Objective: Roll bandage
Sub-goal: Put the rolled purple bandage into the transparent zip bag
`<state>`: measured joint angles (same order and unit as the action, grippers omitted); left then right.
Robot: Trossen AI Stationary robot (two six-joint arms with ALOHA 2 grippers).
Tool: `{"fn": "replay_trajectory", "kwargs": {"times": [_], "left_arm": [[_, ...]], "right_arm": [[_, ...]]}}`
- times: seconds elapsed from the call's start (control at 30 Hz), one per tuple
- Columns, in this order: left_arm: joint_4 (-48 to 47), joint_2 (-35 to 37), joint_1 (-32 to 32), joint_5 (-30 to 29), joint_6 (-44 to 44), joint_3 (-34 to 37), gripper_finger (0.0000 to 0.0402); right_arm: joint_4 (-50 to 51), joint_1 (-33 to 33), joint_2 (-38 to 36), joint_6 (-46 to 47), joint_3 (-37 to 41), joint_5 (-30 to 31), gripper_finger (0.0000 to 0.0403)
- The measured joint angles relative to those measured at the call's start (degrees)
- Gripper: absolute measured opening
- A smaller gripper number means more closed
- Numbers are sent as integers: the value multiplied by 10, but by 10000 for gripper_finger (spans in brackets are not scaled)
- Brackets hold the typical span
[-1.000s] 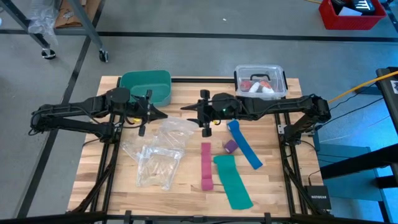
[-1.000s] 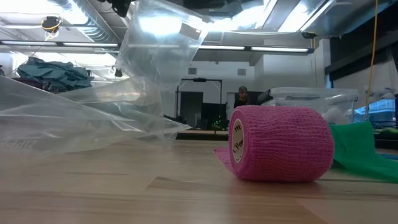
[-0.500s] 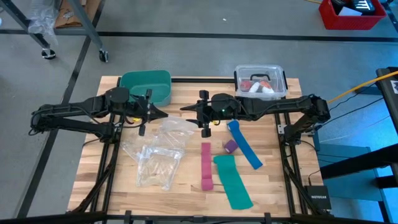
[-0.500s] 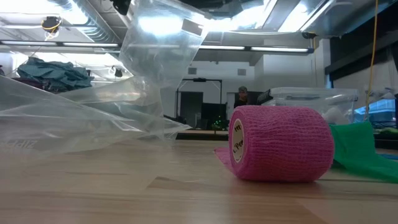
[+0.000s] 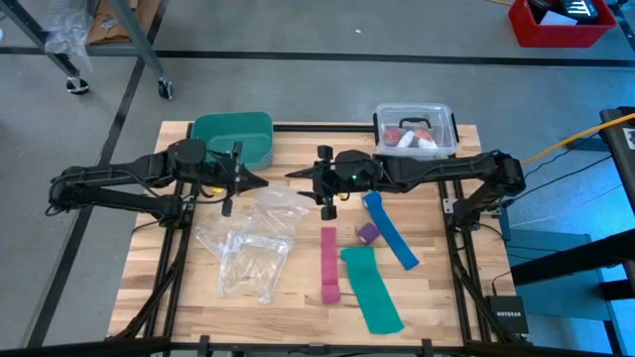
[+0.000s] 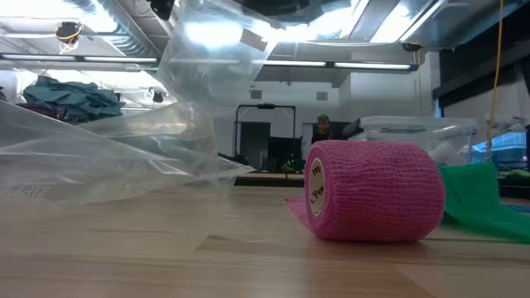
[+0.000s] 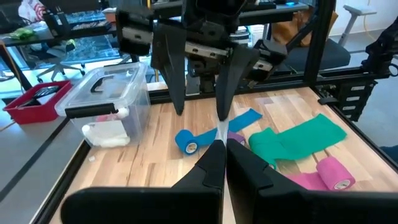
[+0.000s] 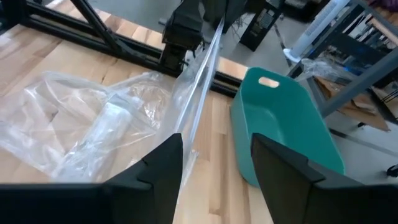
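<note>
My gripper will bring the clear bag away alone when it carries the bag, because the clear bag's straight seal (image 8: 200, 87) stands apart from the flat crumpled plastic (image 5: 256, 253).
The bandage (image 5: 368, 234), a small purple roll, lies on the wooden table (image 5: 437, 248) between the pink strip (image 5: 328, 260) and the blue strip (image 5: 390, 230); no gripper is near it. It also peeks out behind my left fingers in the left wrist view (image 7: 237, 138). My left gripper (image 5: 262, 182) is shut on a clear plastic bag (image 5: 270, 205) above the table's middle. My right gripper (image 5: 298, 177) faces it, open. Its fingers (image 8: 163, 163) stand on either side of the bag's stretched edge (image 8: 200, 87); whether they touch it I cannot tell. My left gripper pinches the clear bag's upper edge (image 7: 219, 129) between its two shut fingers, coming nearly level from the table's left. That edge is lifted and runs on toward the right gripper. The rest of the bag hangs down, and other clear bags (image 5: 243, 260) lie on the table.
A teal bin (image 5: 234, 137) stands at the far left and a clear lidded box (image 5: 415, 130) at the far right. A green strip (image 5: 371, 288) lies near the front. The pink roll (image 6: 373, 190) fills the low view beside the hanging bag (image 6: 207, 74).
</note>
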<state>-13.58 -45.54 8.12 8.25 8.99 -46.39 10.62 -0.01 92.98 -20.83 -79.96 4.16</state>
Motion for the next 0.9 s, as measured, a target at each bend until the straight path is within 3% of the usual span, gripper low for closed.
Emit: {"fn": "replay_trajectory", "kwargs": {"times": [0.27,0.47,0.7,0.83,0.9], "left_arm": [[26,0,0,0,3,0,0],[22,0,0,1,-3,0,0],[22,0,0,22,-9,0,0],[22,0,0,42,-11,0,0],[21,0,0,49,-17,0,0]], "right_arm": [[-1,0,34,28,0,-53,191],[0,0,38,41,0,-51,180],[-1,0,38,41,0,-46,98],[-1,0,38,40,0,-11,20],[-1,0,38,30,0,9,10]]}}
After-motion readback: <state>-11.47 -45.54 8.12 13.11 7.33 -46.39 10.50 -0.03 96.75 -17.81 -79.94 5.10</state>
